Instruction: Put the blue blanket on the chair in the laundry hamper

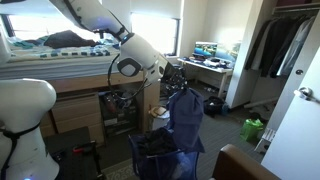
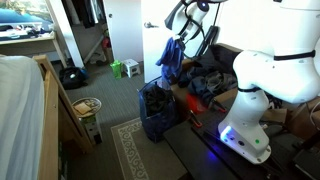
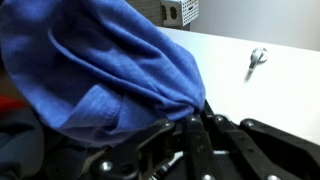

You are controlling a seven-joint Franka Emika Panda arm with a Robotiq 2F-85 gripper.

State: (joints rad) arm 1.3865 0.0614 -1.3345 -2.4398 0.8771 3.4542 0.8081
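Observation:
The blue blanket's lower end (image 1: 186, 136) is hanging toward the laundry hamper's side, so the robot's gripper should first swing the blanket over the hamper's open middle (image 1: 156, 143) and then lower it in.
The blue blanket (image 1: 185, 115) hangs from my gripper (image 1: 178, 85) in both exterior views, draped down above the dark laundry hamper (image 1: 150, 152). In an exterior view the blanket (image 2: 170, 55) dangles over the hamper (image 2: 157, 110). In the wrist view the blanket (image 3: 95, 65) fills the upper left and its edge is pinched between my black fingers (image 3: 195, 118). The gripper is shut on the blanket. The chair (image 2: 205, 80) with dark clothes on it stands behind the hamper.
A loft bed with wooden frame (image 1: 70, 85) stands on one side. A desk with monitors (image 1: 205, 55) is by the window. A green container (image 1: 253, 128) sits on the floor. A patterned rug (image 2: 135, 150) lies by the hamper. A white door (image 1: 298, 130) is close.

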